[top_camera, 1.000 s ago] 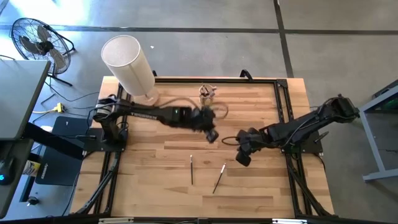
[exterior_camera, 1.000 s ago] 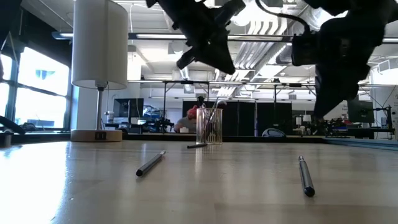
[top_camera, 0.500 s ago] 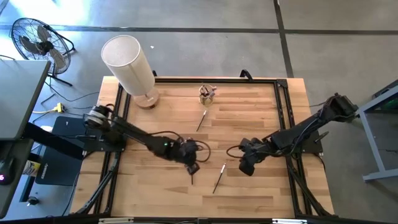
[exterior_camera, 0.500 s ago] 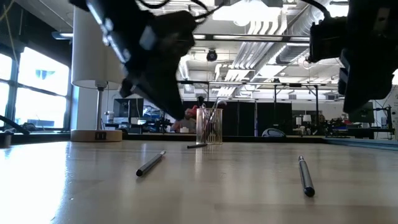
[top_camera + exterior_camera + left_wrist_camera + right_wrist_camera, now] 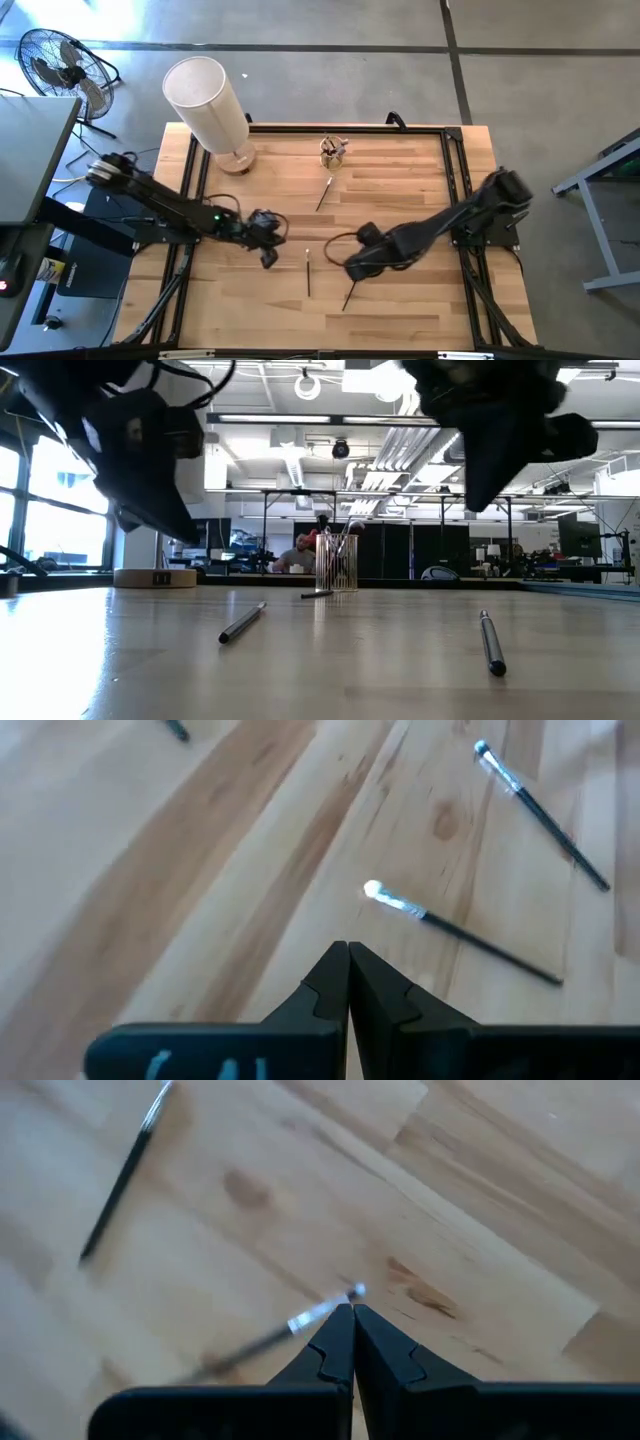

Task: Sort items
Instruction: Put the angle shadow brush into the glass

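I should open my right gripper's fingers, which are shut above the slanted brush (image 5: pixel 349 296), and lower them around the brush's bristle end (image 5: pixel 332 1306) before I carry the brush to the cup.
Three slim brushes lie flat on the wooden table: a dark one (image 5: pixel 308 272) (image 5: pixel 243 622) (image 5: pixel 465 936), a slanted one (image 5: pixel 350 290) (image 5: pixel 490 643) (image 5: pixel 260 1340), and a third (image 5: pixel 325 193) (image 5: pixel 316 594) in front of the clear cup (image 5: pixel 333 150) (image 5: pixel 337 562). The cup stands near the far edge with several brushes upright in it. My left gripper (image 5: pixel 266 256) (image 5: pixel 348 970) is shut and hangs above the table just left of the dark brush. My right gripper (image 5: pixel 355 268) (image 5: pixel 352 1320) is shut and hovers over the bristle end of the slanted brush.
A tall white cylinder (image 5: pixel 210 105) (image 5: pixel 158 430) stands at the far left corner on a round base. A black frame (image 5: pixel 455 170) runs along the table's edges. Bare wood stretches along the near edge (image 5: pixel 300 325). A person (image 5: pixel 297 552) sits in the room far behind the cup.
My left gripper has travelled from the table's middle in front of the cup toward the near edge, then left past the dark brush. My right gripper has moved left to above the slanted brush's bristle end. The brushes have stayed where they were.
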Action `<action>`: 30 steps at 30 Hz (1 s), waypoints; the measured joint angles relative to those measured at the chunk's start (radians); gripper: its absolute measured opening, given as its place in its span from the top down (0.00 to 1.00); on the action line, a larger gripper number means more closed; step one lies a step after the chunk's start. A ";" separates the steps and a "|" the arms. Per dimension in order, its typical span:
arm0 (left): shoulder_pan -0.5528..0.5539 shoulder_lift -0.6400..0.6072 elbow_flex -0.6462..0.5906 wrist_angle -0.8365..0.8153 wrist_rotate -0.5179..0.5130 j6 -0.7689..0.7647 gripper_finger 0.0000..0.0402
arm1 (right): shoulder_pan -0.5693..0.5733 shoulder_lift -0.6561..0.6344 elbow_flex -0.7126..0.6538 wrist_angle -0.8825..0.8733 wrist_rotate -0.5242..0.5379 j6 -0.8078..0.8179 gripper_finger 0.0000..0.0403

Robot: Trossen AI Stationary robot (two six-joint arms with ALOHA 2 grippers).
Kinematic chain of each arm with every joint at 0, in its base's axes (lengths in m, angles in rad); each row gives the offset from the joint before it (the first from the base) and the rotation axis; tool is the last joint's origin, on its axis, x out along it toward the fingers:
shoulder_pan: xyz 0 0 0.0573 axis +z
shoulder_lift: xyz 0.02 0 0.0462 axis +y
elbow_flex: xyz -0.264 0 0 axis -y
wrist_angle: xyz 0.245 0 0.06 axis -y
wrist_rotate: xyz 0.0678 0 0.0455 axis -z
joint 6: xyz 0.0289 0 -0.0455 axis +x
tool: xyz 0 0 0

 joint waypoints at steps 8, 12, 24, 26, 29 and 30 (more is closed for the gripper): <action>0.000 -0.141 -0.050 -0.019 0.063 0.145 1.00 | -0.029 0.236 0.220 -0.207 -0.033 0.360 0.98; 0.000 -0.153 -0.050 -0.023 0.102 0.187 1.00 | -0.029 0.277 0.222 -0.186 -0.075 0.447 0.91; 0.000 -0.152 -0.050 -0.047 0.155 0.220 1.00 | -0.056 0.348 0.222 -0.162 -0.133 0.506 0.74; 0.000 -0.152 -0.050 -0.063 0.163 0.220 1.00 | -0.065 0.358 0.222 -0.162 -0.152 0.505 0.73; 0.000 -0.152 -0.050 -0.071 0.164 0.219 1.00 | -0.071 0.369 0.222 -0.162 -0.155 0.514 0.75; 0.000 -0.152 -0.050 -0.073 0.164 0.219 1.00 | -0.071 0.373 0.222 -0.162 -0.154 0.521 0.75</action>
